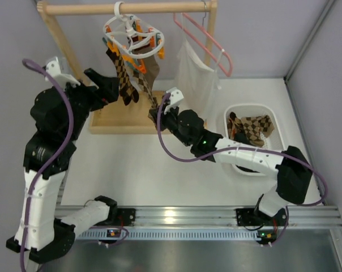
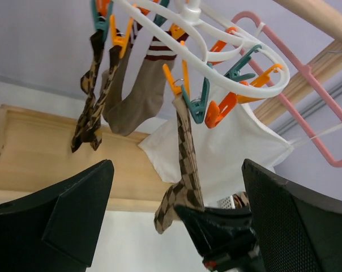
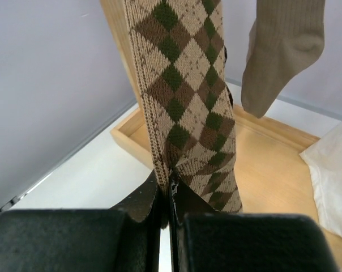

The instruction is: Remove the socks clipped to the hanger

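A clothespin holds the argyle sock's top point(image 2: 180, 104) and the pull is tipping the hanger. My right gripper should ease back while my left gripper takes the clothespin point(image 2: 174, 85).
The white ring hanger point(image 1: 134, 35) hangs from the wooden rail with orange and teal clothespins; it also shows in the left wrist view point(image 2: 216, 39). Several socks point(image 1: 127, 79) are clipped to it. My right gripper point(image 1: 157, 115) is shut on the lower end of a tan argyle sock point(image 3: 182, 96), which hangs taut from an orange pin. A plain tan sock point(image 3: 281, 51) hangs beside it. My left gripper point(image 1: 115, 93) is open and empty, just left of the hanging socks, with its fingers point(image 2: 63, 221) spread wide.
A white basket point(image 1: 271, 120) at the right holds argyle socks. A white cloth point(image 1: 195, 76) hangs from a pink hanger point(image 1: 208, 42) on the same rail. The rack's wooden base point(image 1: 123, 119) lies below the socks.
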Controlling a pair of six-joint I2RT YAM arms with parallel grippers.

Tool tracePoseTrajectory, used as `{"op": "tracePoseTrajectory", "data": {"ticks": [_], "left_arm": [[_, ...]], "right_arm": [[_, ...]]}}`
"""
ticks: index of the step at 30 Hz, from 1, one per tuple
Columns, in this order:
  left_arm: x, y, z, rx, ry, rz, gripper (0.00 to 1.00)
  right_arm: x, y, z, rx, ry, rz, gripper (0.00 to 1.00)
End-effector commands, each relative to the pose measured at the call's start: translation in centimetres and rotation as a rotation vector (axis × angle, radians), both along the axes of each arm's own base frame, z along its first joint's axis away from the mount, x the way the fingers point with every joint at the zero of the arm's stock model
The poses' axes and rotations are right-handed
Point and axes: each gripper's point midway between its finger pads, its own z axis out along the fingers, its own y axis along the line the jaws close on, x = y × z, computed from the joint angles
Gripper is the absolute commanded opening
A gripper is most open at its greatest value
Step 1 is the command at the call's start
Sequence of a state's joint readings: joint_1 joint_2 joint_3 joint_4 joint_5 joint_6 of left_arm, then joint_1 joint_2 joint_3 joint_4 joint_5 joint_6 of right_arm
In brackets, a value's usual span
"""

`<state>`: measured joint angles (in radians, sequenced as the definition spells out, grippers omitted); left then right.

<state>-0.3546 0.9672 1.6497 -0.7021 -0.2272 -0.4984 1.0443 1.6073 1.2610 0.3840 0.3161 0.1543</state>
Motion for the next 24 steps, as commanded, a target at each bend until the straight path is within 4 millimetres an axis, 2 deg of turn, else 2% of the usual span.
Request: {"op": "tracePoseTrajectory", "data": {"ticks": [1, 3, 4, 8, 9, 13, 17, 24], "left_arm": [[3.2, -2.7, 0.1, 0.022, 0.031, -0.086, 0.98], [3.5, -3.0, 1.1, 0.009, 0.016, -0.097, 0.98], [3.9, -3.2, 1.2, 0.006, 0.02, -0.1, 0.98], [6.0, -4.3, 0.8, 0.002, 0.051, -0.11, 0.98], [6.2, -4.4, 1.3, -0.004, 0.042, -0.114, 0.98], [7.7, -6.1, 1.4, -0.028, 0.06, -0.166, 0.98], [8.6, -6.2, 2.3, -0.037, 0.045, -0.136, 0.98], [10.1, -5.9, 2.3, 0.004, 0.041, -0.057, 0.93]], "right_arm": [[-3.1, -1.1, 3.2, 0.091, -0.028, 0.099, 0.0], [-3.7, -1.8, 3.1, 0.087, -0.025, 0.107, 0.0], [-4.1, -2.5, 3.2, 0.092, -0.025, 0.107, 0.0], [-5.1, -3.2, 2.9, 0.084, -0.007, 0.132, 0.0], [-5.2, -3.4, 2.5, 0.085, 0.002, 0.136, 0.0], [-5.6, -2.7, 1.7, 0.088, 0.024, 0.17, 0.0], [-5.9, -1.8, 1.2, 0.101, 0.046, 0.202, 0.0], [-6.1, 0.0, 0.3, 0.085, 0.068, 0.212, 0.0]]}}
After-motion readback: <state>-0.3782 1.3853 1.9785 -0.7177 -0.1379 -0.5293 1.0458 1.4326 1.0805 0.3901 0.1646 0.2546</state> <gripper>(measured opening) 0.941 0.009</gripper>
